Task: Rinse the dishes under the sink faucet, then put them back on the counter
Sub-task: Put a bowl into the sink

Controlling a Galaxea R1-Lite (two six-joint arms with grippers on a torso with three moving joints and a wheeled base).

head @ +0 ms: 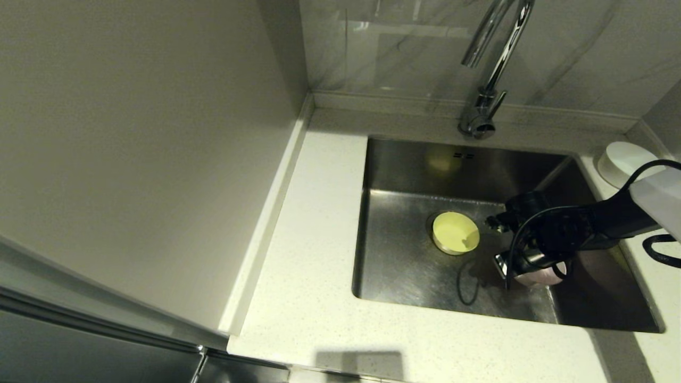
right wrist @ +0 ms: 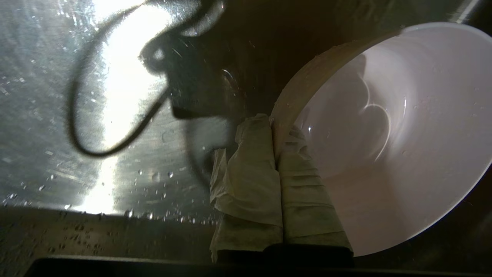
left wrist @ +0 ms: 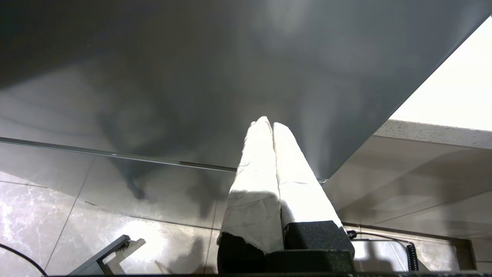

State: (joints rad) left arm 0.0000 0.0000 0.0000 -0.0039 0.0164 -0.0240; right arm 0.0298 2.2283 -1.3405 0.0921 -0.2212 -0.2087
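The pale pink bowl (head: 542,275) has its opening up beside a clear part of the sink's bottom (head: 483,269), so the robot's right gripper should keep moving it gently toward the yellow-green bowl until it sits, then let go.
My right gripper (right wrist: 275,125) is down inside the steel sink (head: 404,266), shut on the rim of the pale pink bowl (right wrist: 388,146), one finger inside and one outside. From the head camera that pink bowl (head: 537,276) shows only partly under the arm, at the basin's right. The yellow-green bowl (head: 455,232) sits upright over the drain. A white bowl (head: 622,162) rests on the counter (head: 314,255) at the right back corner. The chrome faucet (head: 492,64) arches over the sink's back edge. My left gripper (left wrist: 269,124) is parked below the counter, shut on nothing.
A grey cabinet wall (head: 143,149) rises along the counter's left side. The tiled backsplash (head: 404,48) stands behind the faucet. Water drops dot the sink floor (right wrist: 57,115). The right arm's black cable (head: 659,247) loops over the counter to the right of the sink.
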